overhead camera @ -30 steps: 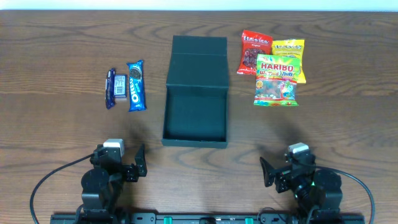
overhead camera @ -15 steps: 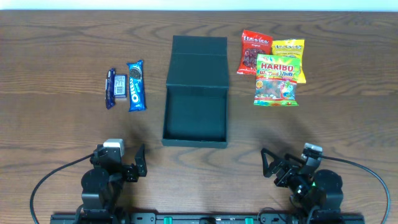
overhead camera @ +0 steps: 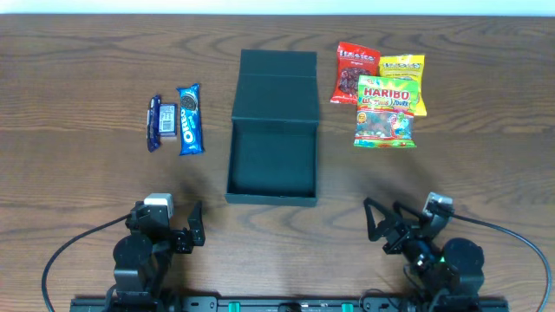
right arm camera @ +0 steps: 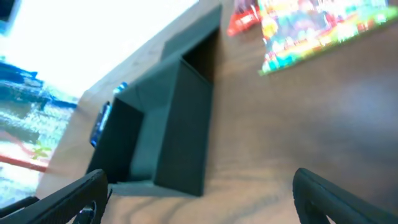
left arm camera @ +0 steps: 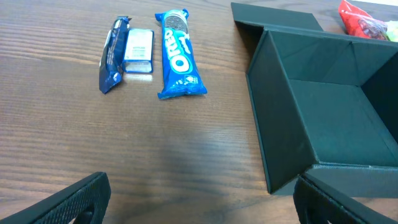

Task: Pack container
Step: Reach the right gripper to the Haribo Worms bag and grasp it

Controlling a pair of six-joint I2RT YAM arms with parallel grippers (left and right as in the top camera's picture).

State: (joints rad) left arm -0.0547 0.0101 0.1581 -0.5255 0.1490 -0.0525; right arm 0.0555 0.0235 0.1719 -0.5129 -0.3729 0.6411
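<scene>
I keep reaching with my right gripper for the Haribo bag over the yellow packet, toward its near half [overhead camera: 384, 129], which is free, until the fingers close there.
The dark teal-green container [overhead camera: 271, 165] stands open in the middle of the table, its flap lid [overhead camera: 276, 78] laid back on the far side. It also shows in the left wrist view [left arm camera: 323, 118] and the right wrist view [right arm camera: 168, 134]; its inside looks empty. My left gripper [overhead camera: 196, 227] is open and empty near the front edge, left of the container. My right gripper [overhead camera: 386, 227] is open and empty near the front edge, right of the container, turned toward it.
A blue Oreo pack [overhead camera: 190, 120] and a small dark blue packet [overhead camera: 159, 122] lie left of the container. A red packet [overhead camera: 355, 73], a yellow packet [overhead camera: 406, 74] and a Haribo bag [overhead camera: 384, 111] lie to its right.
My right arm has swung round and shifted a little right, so its gripper now points left toward the container. The left arm and all packets have not moved.
</scene>
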